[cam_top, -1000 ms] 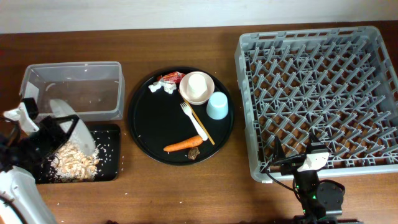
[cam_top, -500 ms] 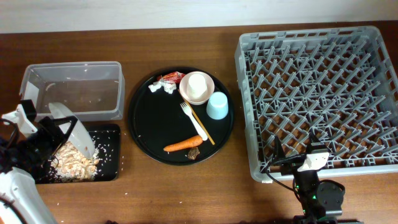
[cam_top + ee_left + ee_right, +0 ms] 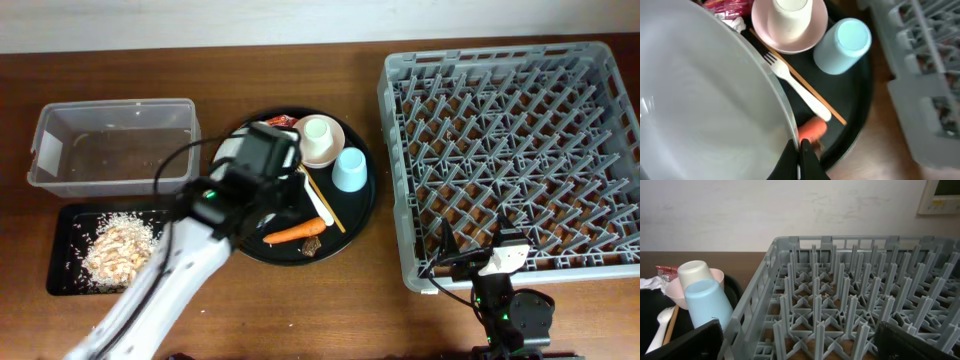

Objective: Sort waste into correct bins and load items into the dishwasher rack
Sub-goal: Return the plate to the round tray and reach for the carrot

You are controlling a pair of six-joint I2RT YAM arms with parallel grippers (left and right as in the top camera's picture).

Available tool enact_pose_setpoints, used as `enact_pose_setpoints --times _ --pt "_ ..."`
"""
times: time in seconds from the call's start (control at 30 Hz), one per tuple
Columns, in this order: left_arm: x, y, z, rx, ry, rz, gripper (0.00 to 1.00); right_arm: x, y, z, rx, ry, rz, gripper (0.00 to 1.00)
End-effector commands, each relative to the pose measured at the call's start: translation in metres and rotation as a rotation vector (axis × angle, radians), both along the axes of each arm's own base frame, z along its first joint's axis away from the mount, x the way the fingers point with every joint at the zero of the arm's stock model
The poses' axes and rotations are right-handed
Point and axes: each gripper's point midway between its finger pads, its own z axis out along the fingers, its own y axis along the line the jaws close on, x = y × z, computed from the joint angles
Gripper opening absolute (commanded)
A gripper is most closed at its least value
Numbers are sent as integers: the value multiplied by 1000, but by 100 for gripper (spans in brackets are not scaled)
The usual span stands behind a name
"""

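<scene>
The pale grey plate [image 3: 710, 90] hangs empty next to the white fork, so the robot's left gripper goes on lowering the plate until it sits in the round black tray [image 3: 795, 102], and then lets go.
My left gripper [image 3: 800, 157] is shut on the rim of the pale grey plate [image 3: 700, 100], held tilted over the round black tray [image 3: 228, 215]. Beside the plate lie the white fork [image 3: 800, 90], chopsticks [image 3: 815, 95], carrot [image 3: 293, 234], pink bowl [image 3: 318, 140] with the small white cup [image 3: 790, 5] inside, and the blue cup [image 3: 349, 169]. The red wrapper [image 3: 279, 121] lies at the tray's far edge. Pale crumbs [image 3: 120, 243] sit in the shallow black tray [image 3: 70, 285]. My right gripper [image 3: 800, 342] is open at the dishwasher rack's [image 3: 510, 150] near edge.
The clear tub [image 3: 115, 145] stands at the far left behind the shallow black tray. A brown scrap [image 3: 311, 246] lies next to the carrot. My left arm [image 3: 170, 270] stretches from the bottom left across the table to the round tray.
My left arm has swung right with the plate, from above the shallow black tray to over the round tray. The crumbs now lie uncovered in the black tray. The right arm is still.
</scene>
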Motion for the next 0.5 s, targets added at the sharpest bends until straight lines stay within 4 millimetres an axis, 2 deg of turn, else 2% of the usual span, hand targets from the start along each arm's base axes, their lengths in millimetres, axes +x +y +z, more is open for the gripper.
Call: enact_pose_setpoints --times 0.0,0.03,0.17,0.33,0.4,0.47 --pt "17 -13 -43 104 50 5 0 0 -2 -3 8 4 -11 99" --pt "21 -15 -59 121 78 3 0 0 -2 -3 8 4 -11 99" --pt "32 -19 -88 151 113 18 0 0 -2 -3 8 4 -11 98" --pt "52 2 -122 311 90 92 0 0 -2 -3 8 4 -11 99" --pt "54 3 -135 331 107 94 1 0 -2 -3 8 4 -11 99" --pt "56 2 -145 337 116 94 6 0 -2 -3 8 4 -11 99"
